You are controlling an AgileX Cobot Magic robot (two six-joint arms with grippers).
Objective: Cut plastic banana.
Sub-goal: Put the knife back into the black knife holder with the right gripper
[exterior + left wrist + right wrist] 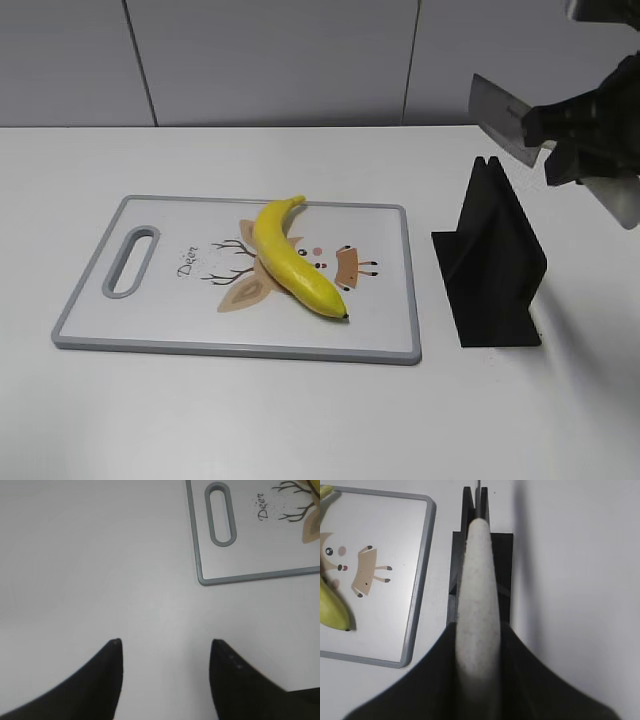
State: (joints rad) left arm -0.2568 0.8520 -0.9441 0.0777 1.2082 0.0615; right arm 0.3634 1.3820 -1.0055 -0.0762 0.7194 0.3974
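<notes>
My right gripper continues to move the knife down until the blade is inside the slot, then lets go, because the knife's blade (500, 117) is in line with the black stand's slot (487, 170).
The plastic banana (293, 258) lies whole and diagonal on the white cutting board (150, 330), its dark tip toward the front right; its lower end shows in the right wrist view (332, 611). My right gripper (560, 135) is shut on a knife's pale handle (479, 605) and holds the knife, blade (497, 108) pointing left, in the air above the black knife stand (492, 262). My left gripper (165, 645) is open and empty over bare table, left of the board's handle slot (222, 514); it is out of the exterior view.
The board has a grey rim (417, 590) and a deer drawing. The black stand sits right of the board, directly below the knife in the right wrist view (507, 555). A grey wall runs behind the white table.
</notes>
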